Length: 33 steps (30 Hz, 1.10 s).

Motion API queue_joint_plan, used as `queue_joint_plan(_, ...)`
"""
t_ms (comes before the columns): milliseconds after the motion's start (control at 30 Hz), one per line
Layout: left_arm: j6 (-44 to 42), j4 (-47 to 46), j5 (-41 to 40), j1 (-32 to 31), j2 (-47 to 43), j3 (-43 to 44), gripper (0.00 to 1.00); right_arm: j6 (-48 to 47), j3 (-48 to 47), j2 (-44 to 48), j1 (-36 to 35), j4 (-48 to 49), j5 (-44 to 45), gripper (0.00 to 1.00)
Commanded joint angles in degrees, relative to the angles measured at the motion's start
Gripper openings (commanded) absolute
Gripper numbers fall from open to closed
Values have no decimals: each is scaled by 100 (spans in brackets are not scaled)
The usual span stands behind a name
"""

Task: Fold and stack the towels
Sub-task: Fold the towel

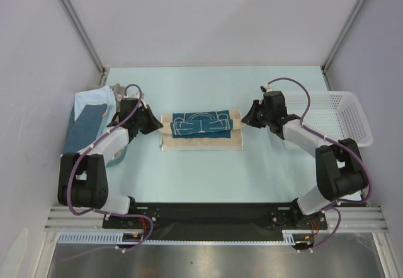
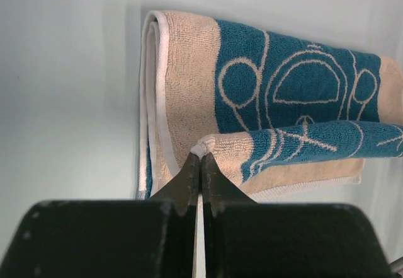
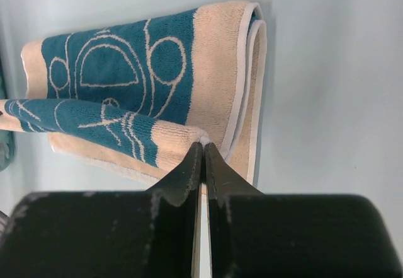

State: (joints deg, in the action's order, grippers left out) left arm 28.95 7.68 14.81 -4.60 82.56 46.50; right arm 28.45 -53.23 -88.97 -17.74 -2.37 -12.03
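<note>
The lifted edge [image 1: 201, 128] is stretched straight over the lower layer, so my right gripper should go on toward that layer's near edge [image 1: 237, 149] before it lets go of the tan corner there.
A dark teal towel [image 1: 201, 128] with white line drawing and tan ends lies partly folded at the table's middle. My left gripper [image 1: 160, 125] is shut on the left tan corner of its lifted near edge [image 2: 203, 149]. My right gripper [image 1: 244, 121] is shut on the right tan corner of that same edge [image 3: 203, 138]. The lifted strip [image 2: 315, 140] hangs stretched between both grippers above the rest of the towel [image 3: 119, 63]. A stack of folded towels [image 1: 91, 120], light blue and darker blue, sits at the far left behind the left arm.
A white plastic mesh basket [image 1: 340, 117] stands at the right edge, behind the right arm. The enclosure's walls [image 1: 38, 70] close in the table on the left, right and back.
</note>
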Motion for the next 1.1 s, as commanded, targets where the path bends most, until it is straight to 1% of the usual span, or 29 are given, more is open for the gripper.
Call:
queue_joint_plan(0,-56,92,22,-6,-355,-62,0,-111,111,310,-54,-18,166,0)
queue_joint_plan(500,-12,14,13,-85,-496,-449,0,-50,612,363,-195,167,122,0)
queue_joint_plan(533,5,14,39,-85,-496,-475,1,-58,621,363,-221,167,148,0)
queue_joint_plan(567,5,-3,48,-102,-470,-493,3,-76,630,354,-230,176,175,0)
queue_joint_plan(600,14,5,57,-120,-469,-493,5,-76,656,354,-248,176,184,2)
queue_joint_plan(667,23,-21,48,-155,-496,-580,11,-67,718,371,-239,176,184,11)
queue_joint_plan(700,58,-65,40,-155,-565,-633,14,-59,735,389,-239,176,166,20)
queue_joint_plan(767,67,-83,-4,-155,-645,-712,22,-50,770,494,-256,176,122,31)
queue_joint_plan(867,32,92,-48,-155,-768,-651,28,-102,744,661,-309,18,140,37)
queue_joint_plan(1067,-153,575,-268,-155,-1163,-397,30,-216,613,872,-301,-422,429,41)
